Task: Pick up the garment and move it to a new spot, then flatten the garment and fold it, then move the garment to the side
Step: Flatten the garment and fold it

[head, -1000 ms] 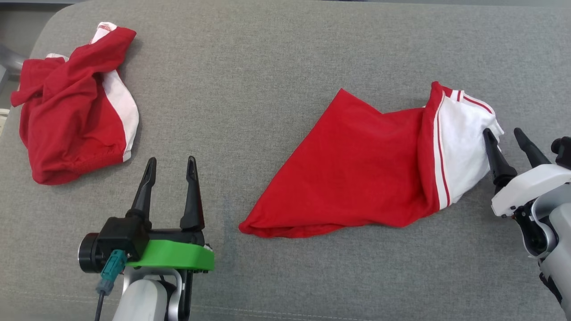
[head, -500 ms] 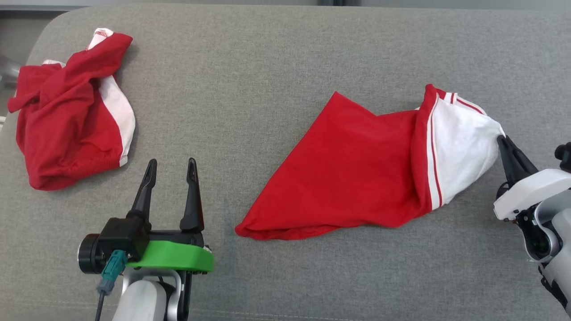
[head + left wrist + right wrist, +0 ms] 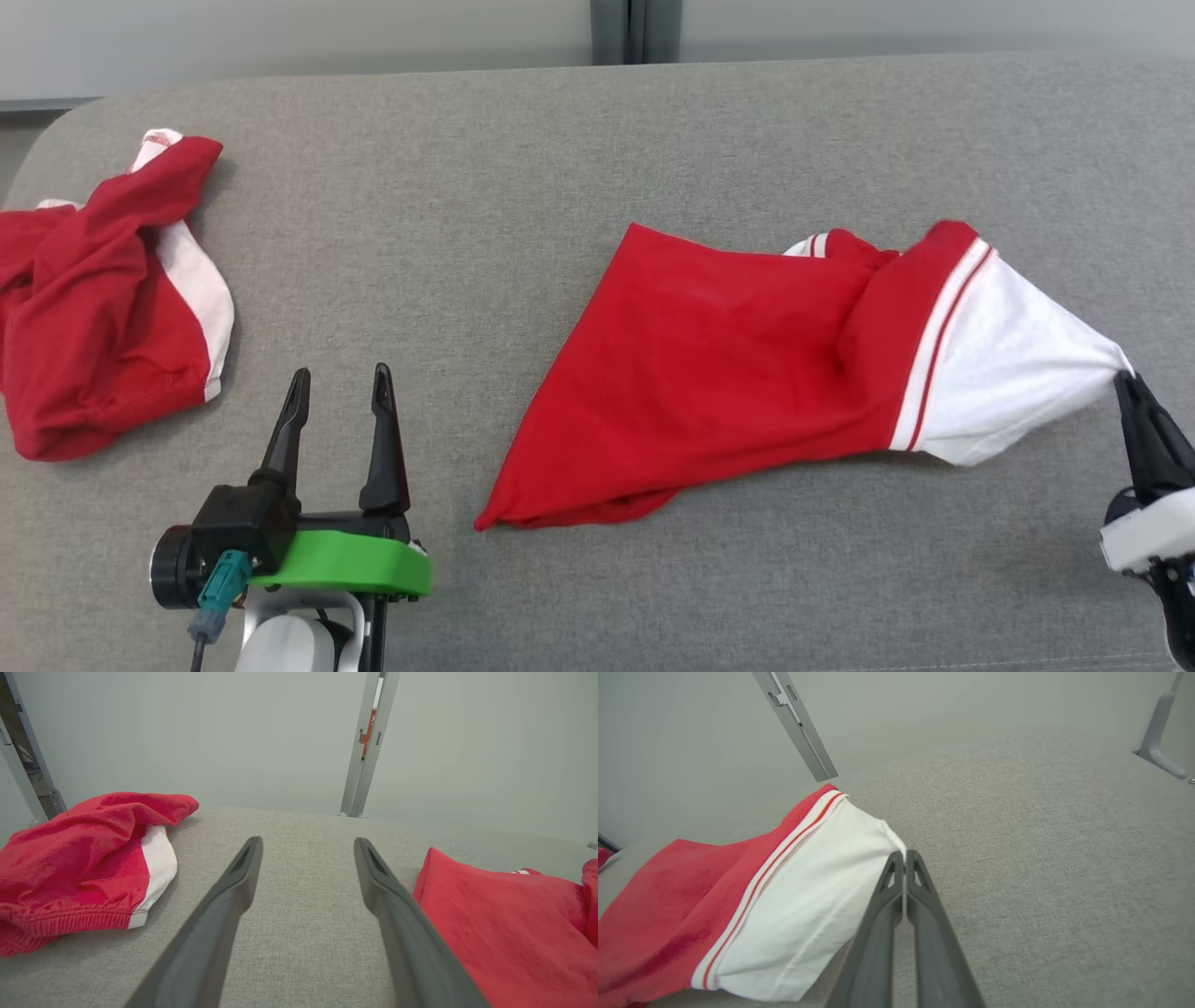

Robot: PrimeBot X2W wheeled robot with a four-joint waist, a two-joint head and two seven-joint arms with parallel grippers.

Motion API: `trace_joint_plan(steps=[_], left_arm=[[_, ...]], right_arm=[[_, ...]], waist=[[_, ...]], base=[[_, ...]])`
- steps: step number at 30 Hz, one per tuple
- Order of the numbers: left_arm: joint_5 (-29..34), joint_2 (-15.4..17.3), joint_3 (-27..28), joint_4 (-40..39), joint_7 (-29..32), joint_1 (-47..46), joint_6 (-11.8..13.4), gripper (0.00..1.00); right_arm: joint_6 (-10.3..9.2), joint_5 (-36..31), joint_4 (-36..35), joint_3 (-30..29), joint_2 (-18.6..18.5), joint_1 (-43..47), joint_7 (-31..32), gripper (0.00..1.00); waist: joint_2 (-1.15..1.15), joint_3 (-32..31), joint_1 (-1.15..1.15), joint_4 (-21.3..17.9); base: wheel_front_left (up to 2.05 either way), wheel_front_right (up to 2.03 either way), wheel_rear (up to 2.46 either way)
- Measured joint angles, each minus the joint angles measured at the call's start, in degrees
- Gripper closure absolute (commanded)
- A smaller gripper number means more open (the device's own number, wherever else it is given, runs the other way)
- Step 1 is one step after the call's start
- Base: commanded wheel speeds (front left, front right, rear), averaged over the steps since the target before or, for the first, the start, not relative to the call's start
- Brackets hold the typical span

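I expect the garment point(image 3: 717, 386) to open out and show another white sleeve when I lift and pull it, because striped white trim point(image 3: 808, 245) sticks out from its bunched far edge.
The garment point(image 3: 728, 373) is red with a white, red-striped end and lies stretched across the grey surface right of centre. My right gripper point(image 3: 1125, 381) is shut on the tip of that white end point(image 3: 803, 914), pulling it taut toward the right edge; its fingers point(image 3: 903, 856) meet on the cloth corner. My left gripper point(image 3: 338, 383) stands open at the lower left, empty, its fingers point(image 3: 243, 868) just left of the garment's red corner point(image 3: 490, 919).
A second crumpled red and white garment point(image 3: 103, 299) lies at the far left point(image 3: 79, 858). The grey padded surface point(image 3: 485, 233) ends at a pale wall with a metal post point(image 3: 635, 28) behind. Open grey cloth lies right of my right gripper point(image 3: 1064, 858).
My right gripper closed on the white end and dragged it rightward, stretching the garment out. The head view has also shifted, showing more of the back wall. The left arm has kept still.
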Motion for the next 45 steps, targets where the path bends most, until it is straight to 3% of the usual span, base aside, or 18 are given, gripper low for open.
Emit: trace_joint_plan(steps=[5, 13, 14, 15, 21, 28, 45], left_arm=[[-0.3, 0.0, -0.1, 0.0, 0.0, 0.1, -0.2, 0.00], [-0.4, 0.0, -0.1, -0.1, 0.0, 0.0, -0.2, 0.00], [-0.4, 0.0, -0.2, -0.1, 0.0, 0.0, -0.2, 0.00], [-0.4, 0.0, -0.2, -0.1, 0.0, 0.0, -0.2, 0.00], [-0.4, 0.0, 0.0, 0.1, 0.0, 0.0, -0.2, 0.00], [-0.3, 0.0, -0.1, 0.1, 0.0, 0.3, -0.3, 0.00], [0.4, 0.0, -0.9, 1.4, 0.0, 0.6, -0.9, 0.00]], right_arm=[[0.00, 0.3, -5.4, -6.6, 1.9, 9.6, 3.7, 1.00], [0.00, -2.3, -12.2, -16.4, 8.6, 19.4, 13.2, 1.00], [-0.01, -3.6, -13.2, -17.3, 9.2, 19.8, 13.3, 0.20], [-0.01, -4.7, -14.5, -18.1, 9.8, 19.7, 13.5, 0.00], [-0.01, -10.8, -21.1, -20.3, 13.2, 17.7, 12.8, 0.00], [-0.02, -16.0, -25.8, -17.4, 14.3, 14.0, 9.6, 0.00], [-0.02, -22.5, -21.7, -7.5, 14.6, 6.5, 3.3, 0.00]], waist=[[0.00, -0.4, 0.00, -1.8], [0.00, 0.4, 0.00, -3.0], [0.00, 0.5, 0.00, -3.0], [0.00, 0.5, 0.00, -3.0], [0.00, 0.0, 0.00, -2.4], [0.00, -1.0, 0.00, -1.1], [0.00, -1.6, 0.00, -0.5]], base=[[0.00, 0.00, 0.00], [0.00, 0.00, 0.00], [0.00, 0.00, 0.00], [0.00, 0.00, 0.00], [0.00, 0.00, 0.00], [0.00, 0.00, 0.00], [0.00, 0.00, 0.00]])
